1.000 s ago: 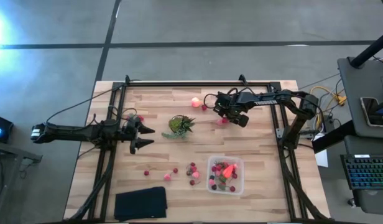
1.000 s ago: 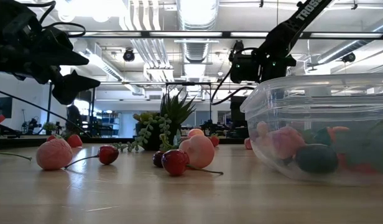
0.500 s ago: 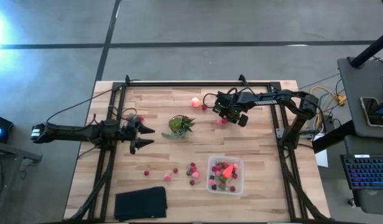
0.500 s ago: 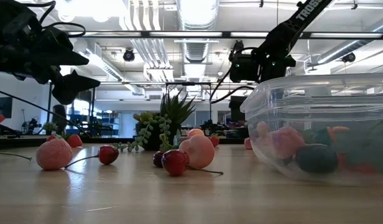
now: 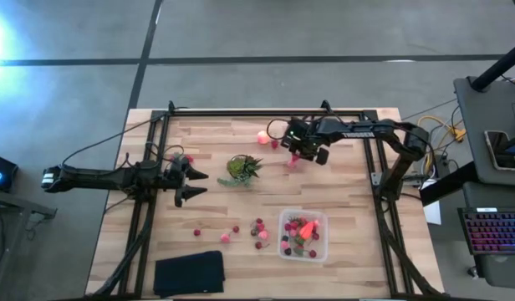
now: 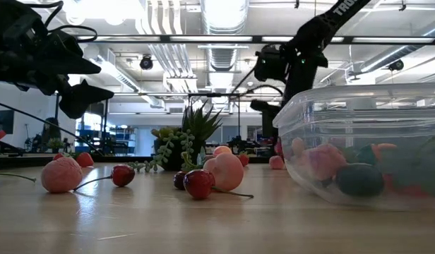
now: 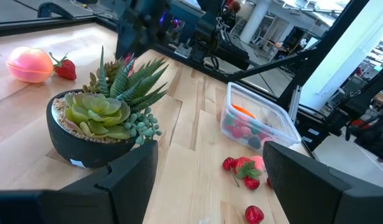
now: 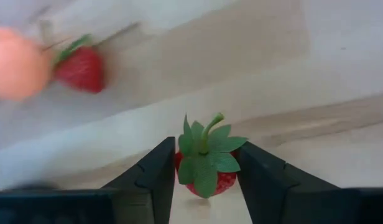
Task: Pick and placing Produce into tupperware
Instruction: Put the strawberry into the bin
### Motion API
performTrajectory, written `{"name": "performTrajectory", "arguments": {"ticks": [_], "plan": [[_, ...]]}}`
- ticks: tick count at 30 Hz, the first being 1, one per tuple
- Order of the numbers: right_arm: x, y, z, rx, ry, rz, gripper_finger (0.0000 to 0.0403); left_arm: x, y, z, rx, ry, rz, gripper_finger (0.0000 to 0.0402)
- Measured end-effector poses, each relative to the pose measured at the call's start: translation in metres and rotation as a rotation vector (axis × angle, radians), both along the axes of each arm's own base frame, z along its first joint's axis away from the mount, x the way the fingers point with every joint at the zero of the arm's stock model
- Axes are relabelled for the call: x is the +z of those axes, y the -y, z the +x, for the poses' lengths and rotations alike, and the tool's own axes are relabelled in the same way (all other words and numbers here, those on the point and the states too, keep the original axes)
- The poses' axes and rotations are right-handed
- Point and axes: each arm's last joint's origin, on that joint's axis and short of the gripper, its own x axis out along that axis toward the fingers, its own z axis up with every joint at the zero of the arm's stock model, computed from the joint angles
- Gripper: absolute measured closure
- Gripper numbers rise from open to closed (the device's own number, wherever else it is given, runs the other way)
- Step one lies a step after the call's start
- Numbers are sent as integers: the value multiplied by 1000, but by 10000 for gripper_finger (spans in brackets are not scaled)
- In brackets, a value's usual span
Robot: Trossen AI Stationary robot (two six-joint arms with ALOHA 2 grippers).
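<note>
My right gripper should go next to the open tupperware (image 5: 303, 235) and let go once the strawberry hangs over it, because both fingers are pinching the strawberry's red sides (image 8: 224, 182).
My right gripper (image 5: 298, 155) hangs over the table's far middle, shut on a red strawberry (image 8: 207, 177) with a green leafy cap. A peach-pink round piece (image 5: 262, 136) and another strawberry (image 5: 275, 145) lie on the wood just beyond it. The clear tupperware (image 5: 303, 236) stands near the front edge with several pieces of produce inside. More berries (image 5: 259, 227) lie loose to its left. My left gripper (image 5: 191, 182) waits open at the table's left, facing the potted plant. My right gripper pinches the strawberry by its two red sides (image 8: 181, 173) between its two fingers. The fingers come from above, pointing steeply down. The berry sits with its green cap (image 8: 204, 154) up toward the wrist and looks lifted off the wood.
A potted succulent (image 5: 242, 168) stands mid-table between the two arms. A flat black pad (image 5: 189, 272) lies at the front left. Black frame rails run along the table's left, right and far sides.
My right gripper has risen and shifted a little toward the table's far left, rolling slightly, with the strawberry between its fingers. The strawberry has left the spot where it lay and moved along with the gripper.
</note>
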Motion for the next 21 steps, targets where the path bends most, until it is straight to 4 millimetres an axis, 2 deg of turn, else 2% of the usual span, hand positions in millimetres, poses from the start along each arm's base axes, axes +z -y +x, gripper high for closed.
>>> {"name": "performTrajectory", "arguments": {"ticks": [6, 10, 16, 18, 21], "plan": [[41, -13, 2, 194, -77, 17, 255, 0, 0, 0, 0, 0, 0, 125], [81, -39, 3, 300, -76, 10, 258, 0, 0, 0, 0, 0, 0, 125], [137, -114, 12, 439, 101, 3, 251, 0, 0, 0, 0, 0, 0, 125], [147, -143, 14, 478, 135, 18, 249, 0, 0, 0, 0, 0, 0, 125], [146, -184, 18, 500, 133, 46, 249, 0, 0, 0, 0, 0, 0, 125]]}}
